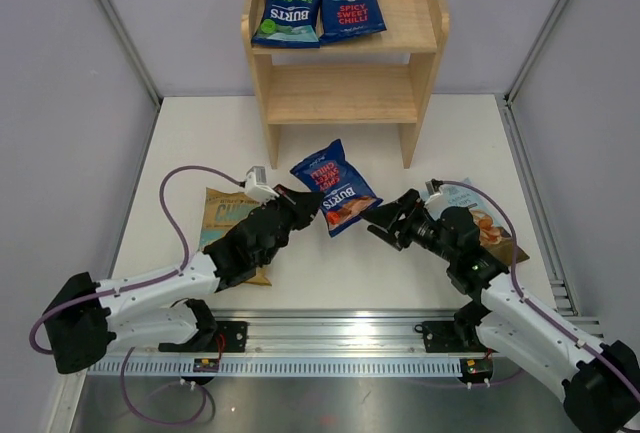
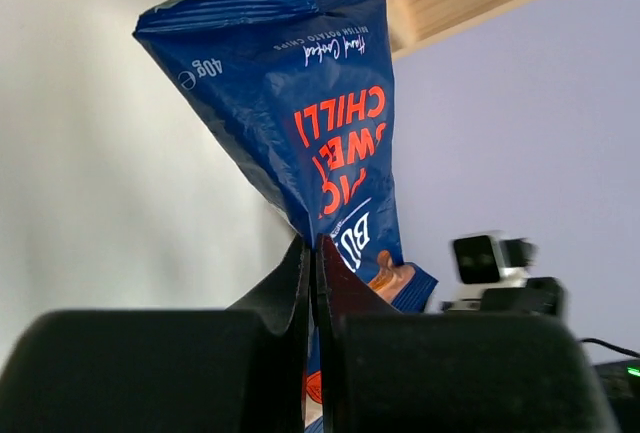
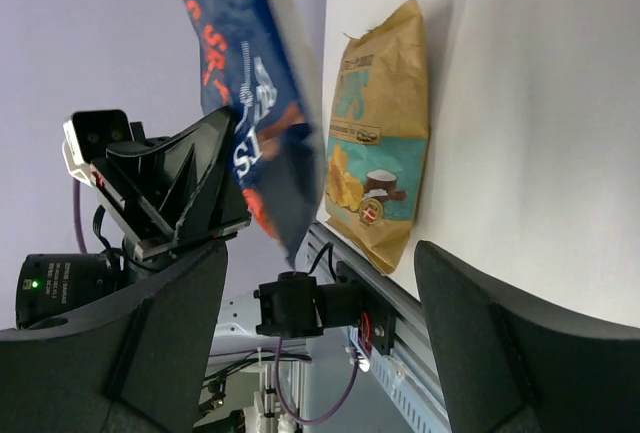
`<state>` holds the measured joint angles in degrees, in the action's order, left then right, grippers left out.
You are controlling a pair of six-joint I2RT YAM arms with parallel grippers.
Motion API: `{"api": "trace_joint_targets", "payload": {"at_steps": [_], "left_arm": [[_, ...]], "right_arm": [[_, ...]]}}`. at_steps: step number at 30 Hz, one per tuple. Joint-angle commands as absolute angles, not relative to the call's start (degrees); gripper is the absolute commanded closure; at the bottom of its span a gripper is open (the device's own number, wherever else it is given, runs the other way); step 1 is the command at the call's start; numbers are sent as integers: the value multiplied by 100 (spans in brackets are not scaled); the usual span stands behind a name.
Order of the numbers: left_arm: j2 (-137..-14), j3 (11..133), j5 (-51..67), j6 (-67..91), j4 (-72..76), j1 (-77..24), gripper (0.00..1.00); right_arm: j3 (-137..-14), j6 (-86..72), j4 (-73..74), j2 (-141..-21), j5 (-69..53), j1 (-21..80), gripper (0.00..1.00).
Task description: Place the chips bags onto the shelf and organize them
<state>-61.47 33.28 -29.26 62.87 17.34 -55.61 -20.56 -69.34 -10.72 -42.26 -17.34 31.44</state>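
Note:
The top level's gap [image 1: 411, 21] is on my right gripper's side, so my left gripper should first pass the dark-blue bag's lower end [image 1: 358, 207] to my right gripper.
My left gripper [image 1: 312, 203] is shut on the middle of the left edge of a dark-blue Burts bag with red lettering [image 1: 335, 188] and holds it off the table, in front of the wooden shelf [image 1: 425, 48]. In the left wrist view the bag [image 2: 320, 133] rises from the closed fingers [image 2: 300, 283]. My right gripper [image 1: 388, 223] is open and empty, just right of the bag; its wrist view shows the bag [image 3: 245, 123] ahead of the open gripper [image 3: 315, 298]. Two Burts bags, green-lettered [image 1: 288, 10] and red-lettered [image 1: 352, 9], lie on the top tier.
The tan chips bag [image 1: 222, 215] lies on the table under my left arm; it also shows in the right wrist view [image 3: 380, 143]. The light-blue-and-brown bag [image 1: 478, 215] lies under my right arm. The shelf's lower tier [image 1: 340, 98] holds nothing.

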Motion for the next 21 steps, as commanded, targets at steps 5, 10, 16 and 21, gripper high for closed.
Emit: {"api": "trace_joint_targets", "payload": {"at_steps": [5, 10, 16, 21], "left_arm": [[-5546, 2971, -3630, 6169, 3225, -5827, 100], [-5449, 2918, -3472, 6223, 3445, -5888, 100], [-5309, 2909, -3428, 6231, 3454, -5968, 100], [-5142, 2830, -3305, 6214, 3489, -6012, 100]], "right_arm": [[-2540, -6856, -2618, -4895, -2004, 3410, 24], [-3057, -6496, -2479, -5176, -2091, 3524, 30], [-3392, -6320, -2496, -5519, -2250, 3542, 48], [-3533, -6153, -2356, -5686, -2215, 3542, 57]]}}
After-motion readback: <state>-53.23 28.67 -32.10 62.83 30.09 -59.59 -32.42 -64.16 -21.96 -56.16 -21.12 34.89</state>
